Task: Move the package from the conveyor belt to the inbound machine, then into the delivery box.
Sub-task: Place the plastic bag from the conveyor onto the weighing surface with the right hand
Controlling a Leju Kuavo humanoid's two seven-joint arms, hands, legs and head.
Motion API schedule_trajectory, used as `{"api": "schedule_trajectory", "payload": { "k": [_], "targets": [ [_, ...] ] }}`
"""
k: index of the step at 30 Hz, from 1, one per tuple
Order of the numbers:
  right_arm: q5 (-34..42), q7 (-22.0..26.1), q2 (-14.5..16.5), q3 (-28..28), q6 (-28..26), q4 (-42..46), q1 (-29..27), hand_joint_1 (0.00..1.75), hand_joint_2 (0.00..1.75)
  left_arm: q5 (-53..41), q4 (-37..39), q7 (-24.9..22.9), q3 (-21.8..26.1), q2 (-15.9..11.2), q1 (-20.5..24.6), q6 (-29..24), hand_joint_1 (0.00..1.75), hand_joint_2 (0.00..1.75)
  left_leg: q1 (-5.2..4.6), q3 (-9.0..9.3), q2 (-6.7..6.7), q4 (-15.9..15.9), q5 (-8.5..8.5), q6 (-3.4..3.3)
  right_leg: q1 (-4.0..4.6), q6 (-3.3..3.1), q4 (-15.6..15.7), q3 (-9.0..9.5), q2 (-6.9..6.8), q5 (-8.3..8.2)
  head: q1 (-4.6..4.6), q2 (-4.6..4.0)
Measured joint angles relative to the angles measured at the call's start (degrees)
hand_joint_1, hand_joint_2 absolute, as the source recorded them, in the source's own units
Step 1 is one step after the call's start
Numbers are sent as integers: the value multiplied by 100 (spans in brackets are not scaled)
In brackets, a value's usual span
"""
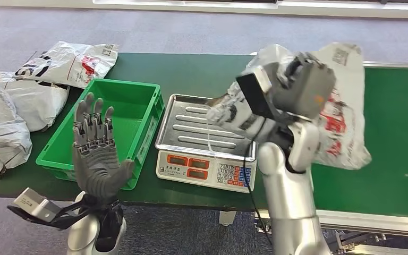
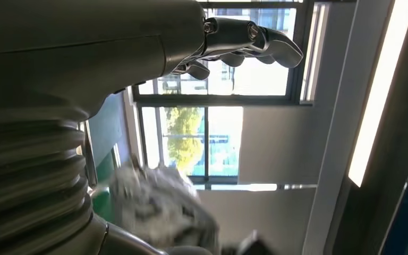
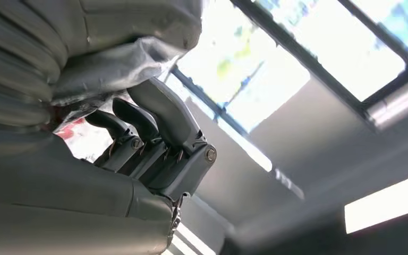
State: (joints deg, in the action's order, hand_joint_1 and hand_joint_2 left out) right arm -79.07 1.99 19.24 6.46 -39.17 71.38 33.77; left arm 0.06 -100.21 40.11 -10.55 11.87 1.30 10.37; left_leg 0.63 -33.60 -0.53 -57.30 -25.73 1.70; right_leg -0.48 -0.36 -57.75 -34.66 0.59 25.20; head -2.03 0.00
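A thin white piece hangs down under the package's crumpled end, so the piece will drag along when I carry the package to the green crate.
My right hand grips a white plastic package with red and black print and holds it lifted above the right end of the scale's steel tray. In the right wrist view the fingers curl around a fold of the package. The scale with its red displays and keypad stands between the green crate and the green conveyor belt. My left hand is raised upright in front of the crate, fingers apart, holding nothing. The left wrist view shows its fingers against windows.
Several more white packages lie on the dark green table to the left of and behind the crate. A black cable runs down from the right wrist's camera over the table's front edge. Grey carpet lies beyond the table.
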Motion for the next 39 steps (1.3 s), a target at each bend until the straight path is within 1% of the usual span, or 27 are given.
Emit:
{"api": "schedule_trajectory", "payload": {
  "k": [2,6,11,18,19,22,23,39],
  "targets": [
    [-76,-338,23,257,-24,-802,485,175,175,-4,103,-4,-95,-1,55,26,0,175,2,-2,16,-2,11,-4,0,2,1,1,-12,-4,-1,0],
    [-201,-461,27,432,-45,-1623,906,175,175,-6,211,-4,-169,-4,84,26,0,175,2,-19,57,-2,23,-3,1,2,1,0,-44,-3,1,0],
    [-237,-454,28,529,-54,-2123,1116,175,175,-6,294,-6,-210,-4,104,27,0,175,-1,-22,56,-2,20,-5,1,4,1,-4,-42,-2,1,0],
    [-307,-433,28,532,-61,-2322,1204,175,175,-13,307,-49,-231,-6,112,27,0,175,-2,-22,56,-3,20,-6,0,5,2,-5,-41,-2,0,0],
    [-310,-432,28,532,-61,-2339,1211,140,175,-15,308,-52,-231,-6,113,27,0,175,-1,-22,56,-3,20,-6,0,5,2,-5,-41,-3,0,0],
    [-312,-427,28,532,-63,-2384,1217,9,175,-15,310,-60,-232,-7,113,27,0,175,-1,-22,56,-3,20,-5,0,4,2,-5,-41,-3,0,0],
    [-315,-422,28,532,-63,-2392,1217,0,175,-15,311,-63,-232,-7,115,27,0,175,-1,-21,56,-3,20,-5,0,4,2,-5,-41,-3,0,0],
    [-339,-374,28,531,-63,-2399,1216,0,175,-15,356,-81,-232,-7,149,27,0,175,-1,-22,56,-3,20,-5,0,4,2,-5,-41,-3,0,0]
  ]
}}
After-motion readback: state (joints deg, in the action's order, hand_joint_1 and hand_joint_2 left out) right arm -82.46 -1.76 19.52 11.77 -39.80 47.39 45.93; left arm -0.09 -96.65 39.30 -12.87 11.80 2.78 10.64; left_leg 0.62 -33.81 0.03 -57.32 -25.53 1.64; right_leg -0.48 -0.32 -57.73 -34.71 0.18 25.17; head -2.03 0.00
